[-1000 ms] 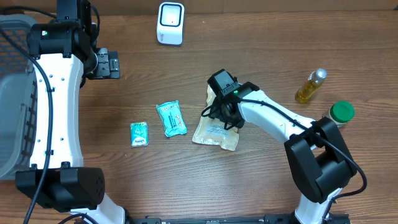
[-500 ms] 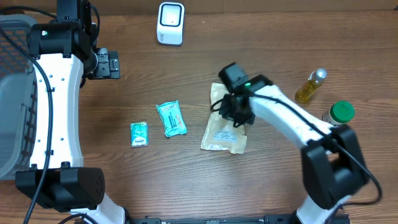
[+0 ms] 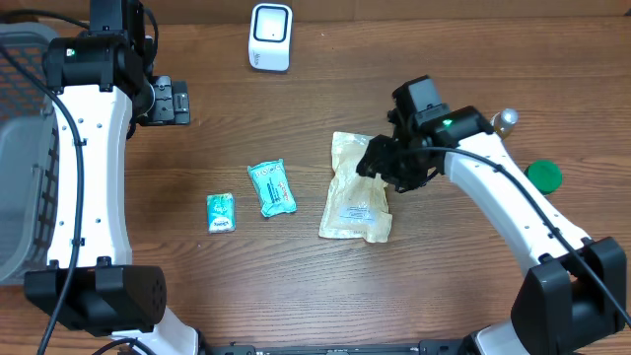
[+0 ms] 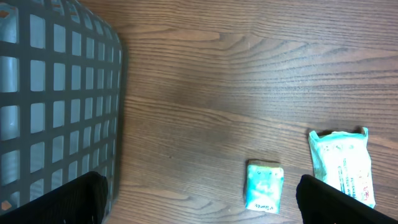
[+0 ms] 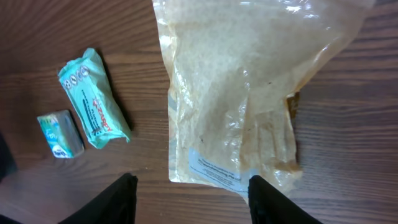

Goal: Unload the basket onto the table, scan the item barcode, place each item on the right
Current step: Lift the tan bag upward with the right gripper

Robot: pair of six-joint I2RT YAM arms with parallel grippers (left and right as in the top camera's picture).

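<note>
I go on lowering my open right gripper toward the pouch's middle (image 3: 353,187) before its fingers close, because the beige pouch (image 3: 341,215) lies flat and clear of the green packet.
A beige pouch (image 3: 357,187) with a white label lies flat on the table's middle; the right wrist view looks straight down on the pouch (image 5: 242,93). My right gripper (image 3: 380,160) hovers over its upper right edge, open (image 5: 189,205), with nothing between the fingers. The white scanner (image 3: 270,36) stands at the back. A green packet (image 3: 271,187) and a small teal packet (image 3: 221,212) lie left of the pouch. My left gripper (image 3: 168,101) stands wide open (image 4: 202,202) and empty at the far left, high above the wood.
A grey mesh basket (image 3: 20,148) fills the left edge and shows in the left wrist view (image 4: 56,93). An amber bottle (image 3: 505,120), partly behind my right arm, and a green-capped jar (image 3: 544,176) stand at the right.
My right gripper dragged the pouch slightly right, then rose and drew away to the upper right. The left arm has not moved.
</note>
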